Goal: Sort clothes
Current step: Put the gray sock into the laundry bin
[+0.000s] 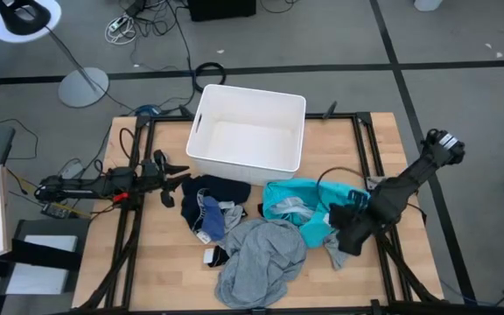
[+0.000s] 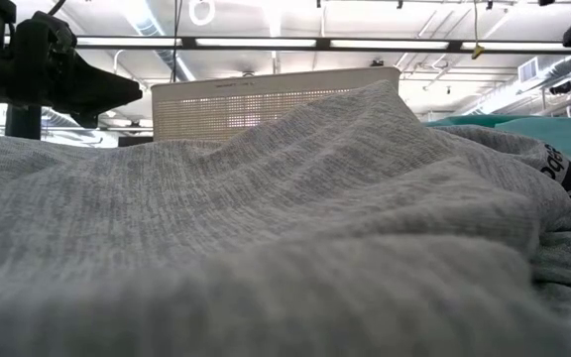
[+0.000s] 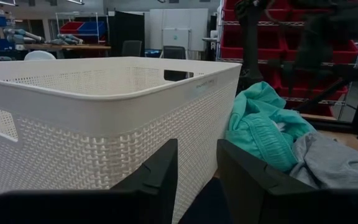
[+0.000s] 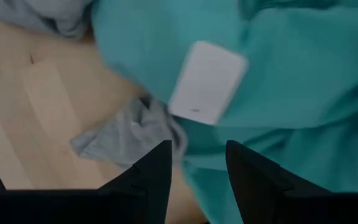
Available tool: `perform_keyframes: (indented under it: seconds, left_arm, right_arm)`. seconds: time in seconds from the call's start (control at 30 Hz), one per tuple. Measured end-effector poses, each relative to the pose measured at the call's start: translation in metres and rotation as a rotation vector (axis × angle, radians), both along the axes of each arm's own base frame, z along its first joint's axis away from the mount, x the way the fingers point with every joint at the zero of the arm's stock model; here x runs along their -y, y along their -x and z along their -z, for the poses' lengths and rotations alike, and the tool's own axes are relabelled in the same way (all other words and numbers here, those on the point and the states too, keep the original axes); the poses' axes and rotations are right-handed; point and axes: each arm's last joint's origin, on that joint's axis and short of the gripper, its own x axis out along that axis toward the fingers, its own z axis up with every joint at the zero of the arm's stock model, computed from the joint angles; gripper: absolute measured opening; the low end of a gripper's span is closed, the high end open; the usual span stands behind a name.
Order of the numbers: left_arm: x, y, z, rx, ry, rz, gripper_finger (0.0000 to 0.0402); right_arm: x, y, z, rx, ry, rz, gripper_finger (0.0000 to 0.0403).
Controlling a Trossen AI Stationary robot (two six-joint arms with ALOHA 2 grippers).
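Observation:
The turquoise garment's edge (image 4: 188,144) is between my right gripper's fingers, so next I move them onto only the small grey piece (image 4: 132,134) and take it to the bin.
The clothes lie in a heap on the wooden table in front of the white bin (image 1: 248,131). A large grey shirt (image 1: 261,258) lies nearest, a turquoise garment (image 1: 296,206) to its right, navy pieces (image 1: 217,192) to its left, and small socks (image 1: 213,256) by the shirt. My left gripper (image 1: 178,179) is at the heap's left, open and empty, pointing along the bin's front wall (image 3: 104,137). My right gripper (image 4: 197,168) is open over the turquoise garment (image 4: 291,93), by its white label (image 4: 207,81) and a small grey piece (image 4: 129,134); it holds nothing.
The bin stands at the table's far middle, open at the top. Bare wood shows at the near left (image 1: 147,262) and far right (image 1: 383,140). In the low view the grey shirt (image 2: 266,228) fills the foreground, with the bin (image 2: 266,99) behind.

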Motion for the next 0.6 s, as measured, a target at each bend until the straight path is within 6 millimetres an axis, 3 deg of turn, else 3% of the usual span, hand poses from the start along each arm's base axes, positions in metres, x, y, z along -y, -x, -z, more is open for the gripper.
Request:
perform_keyframes:
  seconds: [0.33, 0.47, 0.6]
  left_arm:
    - [0.000, 0.000, 0.000, 0.000, 0.000, 0.000, 0.0117]
    - [0.000, 0.000, 0.000, 0.000, 0.000, 0.000, 0.0117]
    - [0.000, 0.000, 0.000, 0.001, 0.000, 0.000, 0.0117]
  right_arm:
    - [-0.031, -0.009, 0.050, -0.109, 0.004, -0.027, 0.0129]
    - [-0.025, 0.002, 0.078, -0.137, 0.003, 0.043, 0.0085]
    - [-0.024, 0.007, 0.078, -0.124, -0.025, 0.058, 0.0012]
